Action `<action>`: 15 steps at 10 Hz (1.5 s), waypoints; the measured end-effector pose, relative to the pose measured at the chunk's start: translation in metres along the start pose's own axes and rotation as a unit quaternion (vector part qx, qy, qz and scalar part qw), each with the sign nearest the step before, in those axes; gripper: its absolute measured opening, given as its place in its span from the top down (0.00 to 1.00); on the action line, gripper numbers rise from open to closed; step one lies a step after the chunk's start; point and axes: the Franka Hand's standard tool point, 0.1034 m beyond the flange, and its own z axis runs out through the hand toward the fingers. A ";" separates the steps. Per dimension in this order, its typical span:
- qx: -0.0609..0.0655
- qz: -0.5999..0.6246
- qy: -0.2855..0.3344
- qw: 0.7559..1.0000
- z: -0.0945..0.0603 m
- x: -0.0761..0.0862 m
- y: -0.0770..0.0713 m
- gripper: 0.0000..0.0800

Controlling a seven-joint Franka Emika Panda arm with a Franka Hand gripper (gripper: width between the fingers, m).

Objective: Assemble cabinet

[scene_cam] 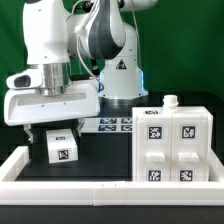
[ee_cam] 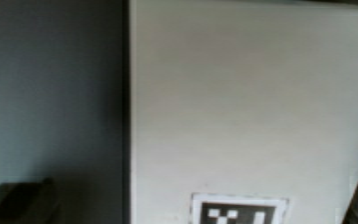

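The white cabinet body has a small knob (scene_cam: 170, 101) sticking up on top, so I expect the white top piece (scene_cam: 62, 146) to pivot and settle when I turn it on the body.
The cabinet's large white box-shaped body (scene_cam: 170, 142) stands at the exterior view's right, with several marker tags on its front and a small knob on top. A small white cabinet block (scene_cam: 60, 149) with two tags sits on the black table at the left. My gripper (scene_cam: 57, 138) is lowered over this block, with one finger on each side of it. In the wrist view the block (ee_cam: 247, 110) fills most of the picture, one tag at the edge. My gripper (ee_cam: 194, 202) straddles it, and the dark finger (ee_cam: 16, 200) stands apart from the block's side. The jaws look open.
The marker board (scene_cam: 112, 125) lies flat at the back between the arm's base and the cabinet body. A long low white rail (scene_cam: 100, 186) runs along the front of the table, with a side rail at the left (scene_cam: 12, 160).
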 end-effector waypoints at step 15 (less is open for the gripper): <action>0.008 0.000 0.003 1.000 -0.027 0.018 -0.036 0.30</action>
